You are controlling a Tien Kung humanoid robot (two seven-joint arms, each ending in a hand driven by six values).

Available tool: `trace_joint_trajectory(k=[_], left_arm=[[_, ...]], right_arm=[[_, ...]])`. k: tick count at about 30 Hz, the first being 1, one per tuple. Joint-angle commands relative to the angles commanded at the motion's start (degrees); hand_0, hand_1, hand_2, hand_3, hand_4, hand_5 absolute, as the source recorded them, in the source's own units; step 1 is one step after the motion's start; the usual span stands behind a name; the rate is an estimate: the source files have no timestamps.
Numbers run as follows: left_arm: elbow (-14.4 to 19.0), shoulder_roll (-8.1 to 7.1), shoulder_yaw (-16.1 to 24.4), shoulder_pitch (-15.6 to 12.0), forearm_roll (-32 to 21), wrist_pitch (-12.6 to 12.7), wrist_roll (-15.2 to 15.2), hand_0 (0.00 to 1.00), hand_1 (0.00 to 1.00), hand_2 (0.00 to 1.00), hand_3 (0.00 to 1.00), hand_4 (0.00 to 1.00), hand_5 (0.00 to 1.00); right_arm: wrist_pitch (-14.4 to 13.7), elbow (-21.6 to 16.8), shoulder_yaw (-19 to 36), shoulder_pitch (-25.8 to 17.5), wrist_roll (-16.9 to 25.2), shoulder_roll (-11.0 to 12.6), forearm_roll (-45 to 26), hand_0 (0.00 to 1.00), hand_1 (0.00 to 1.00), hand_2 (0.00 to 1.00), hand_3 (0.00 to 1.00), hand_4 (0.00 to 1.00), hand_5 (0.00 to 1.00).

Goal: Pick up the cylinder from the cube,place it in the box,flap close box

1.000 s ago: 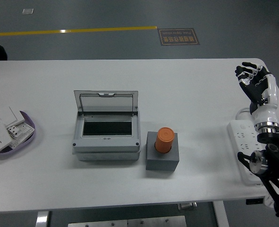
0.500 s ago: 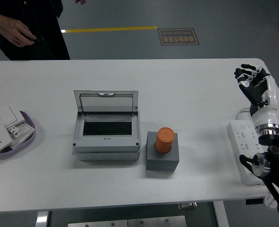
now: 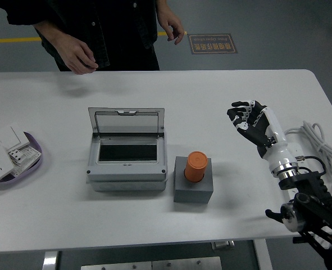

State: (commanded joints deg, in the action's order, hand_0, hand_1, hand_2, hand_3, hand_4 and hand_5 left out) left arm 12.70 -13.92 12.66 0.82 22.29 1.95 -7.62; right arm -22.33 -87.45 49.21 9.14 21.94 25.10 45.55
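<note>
My gripper will place the orange cylinder (image 3: 196, 167), and the cylinder should tip over and lie on its side inside, because the box's dark opening (image 3: 128, 152) is long and narrow.
An orange cylinder (image 3: 197, 166) stands upright on a dark grey cube (image 3: 193, 183) at the table's front middle. Just left of the cube sits a grey box (image 3: 127, 161) with its clear flap lid (image 3: 126, 122) standing open at the back. My right hand (image 3: 250, 119) hovers over the table to the right of the cube, well apart from it, fingers half-curled and empty. My left arm is out of view.
A person in dark clothes stands at the far side; their hands (image 3: 80, 61) hang above the table's far edge. A purple tray (image 3: 35, 147) with white socket parts sits at the left edge. A white cable (image 3: 319, 143) lies at the right edge.
My right hand has moved left and inward from the table's right edge toward the cube. The person has stepped in behind the table's far side.
</note>
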Motion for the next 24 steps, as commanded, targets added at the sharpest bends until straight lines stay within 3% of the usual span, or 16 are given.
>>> trace_joint_trajectory(k=[9,24], left_arm=[[-0.1,0.17,-0.6,0.0,-0.2,0.2,0.0,0.602,0.627,0.619,0.642,0.699,0.232],[-0.1,0.42,-0.5,0.5,0.4,0.4,0.1,0.602,0.627,0.62,0.643,0.699,0.23]], right_arm=[[1.1,-1.8,-8.5,2.1,-1.3,0.9,0.7,0.669,0.613,0.573,0.562,0.718,0.149],[2.5,-1.7,-14.3,5.1,-3.0,1.9,1.4,0.667,0.616,0.573,0.555,0.715,0.136]])
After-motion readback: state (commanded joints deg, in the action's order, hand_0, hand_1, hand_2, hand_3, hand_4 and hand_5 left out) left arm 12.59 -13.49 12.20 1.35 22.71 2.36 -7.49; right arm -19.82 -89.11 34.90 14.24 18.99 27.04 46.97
